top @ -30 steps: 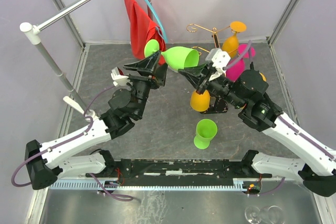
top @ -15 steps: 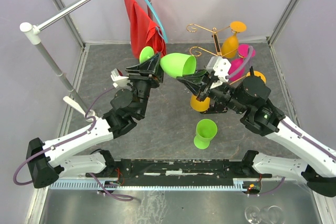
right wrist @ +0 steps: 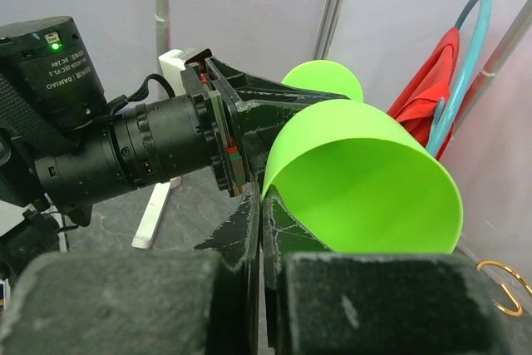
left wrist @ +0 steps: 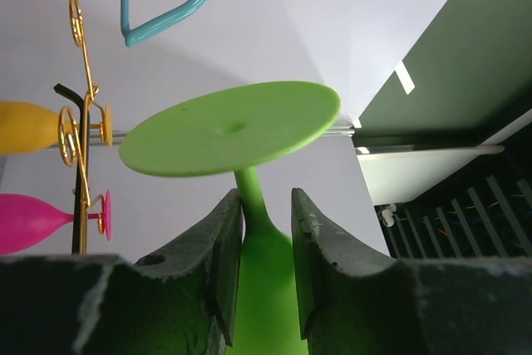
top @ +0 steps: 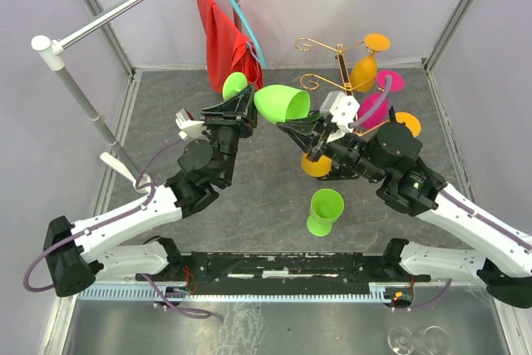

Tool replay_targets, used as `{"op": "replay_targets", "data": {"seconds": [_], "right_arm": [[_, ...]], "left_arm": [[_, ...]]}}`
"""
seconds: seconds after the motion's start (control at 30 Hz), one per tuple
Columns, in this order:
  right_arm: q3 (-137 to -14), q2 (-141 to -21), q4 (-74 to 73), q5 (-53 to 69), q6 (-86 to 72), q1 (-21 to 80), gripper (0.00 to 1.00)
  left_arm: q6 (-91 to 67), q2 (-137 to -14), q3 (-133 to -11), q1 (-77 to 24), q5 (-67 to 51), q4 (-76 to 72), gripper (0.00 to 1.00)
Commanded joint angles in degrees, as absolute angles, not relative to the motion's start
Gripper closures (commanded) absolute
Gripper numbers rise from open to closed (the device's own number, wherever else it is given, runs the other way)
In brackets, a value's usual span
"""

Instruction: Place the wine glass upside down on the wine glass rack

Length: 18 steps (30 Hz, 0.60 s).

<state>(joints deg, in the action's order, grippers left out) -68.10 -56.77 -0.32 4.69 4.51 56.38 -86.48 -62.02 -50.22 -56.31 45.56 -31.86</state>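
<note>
I should open my right gripper, which is pinning the green wine glass's rim [top: 307, 103], and move it back out of the way before my left gripper swings the foot [top: 233, 84] up for the rack.
The green wine glass [top: 283, 103] lies on its side in the air between my two arms, foot [top: 234, 85] to the left, mouth to the right. My left gripper [top: 248, 107] has its jaws round the stem [left wrist: 248, 193] just under the foot, and the green neck fills the gap between the pads lower down. My right gripper [top: 288, 128] is shut on the rim of the bowl [right wrist: 366, 180], one finger inside and one outside. The wine glass rack [top: 339, 57], a gold scroll tree, stands just right of the glass and holds orange [top: 364, 70] and pink [top: 376, 106] glasses upside down.
A second green glass [top: 324, 209] stands upright on the grey floor in front of the rack. A blue hanger with red cloth [top: 223, 35] hangs from the metal rail [top: 116, 7] behind the left gripper. White walls enclose the cell on three sides.
The left gripper's jaws have narrowed onto the stem. The glass and both grippers have shifted slightly left and towards the arms, away from the rack.
</note>
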Motion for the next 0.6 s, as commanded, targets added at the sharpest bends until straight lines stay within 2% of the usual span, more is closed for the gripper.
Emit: {"op": "replay_targets", "data": {"seconds": [0.0,0.27,0.47,0.57], "right_arm": [[-68.7,-58.2,3.5,1.8,6.6,58.1,0.99],[-68.9,-59.5,3.6,-3.9,11.0,61.9,0.99],[-69.7,-60.7,2.6,-6.7,13.7,64.5,0.99],[-69.8,-60.9,2.5,-7.1,13.9,65.0,0.99]], "left_arm": [[-84.2,-62.9,-51.9,-56.5,45.8,-32.6,0.62],[-84.6,-63.4,-52.6,-56.5,46.1,-31.2,0.58],[-84.6,-63.8,-52.8,-56.5,46.0,-31.3,0.64],[-84.1,-63.7,-52.5,-56.5,45.9,-31.8,0.72]]}}
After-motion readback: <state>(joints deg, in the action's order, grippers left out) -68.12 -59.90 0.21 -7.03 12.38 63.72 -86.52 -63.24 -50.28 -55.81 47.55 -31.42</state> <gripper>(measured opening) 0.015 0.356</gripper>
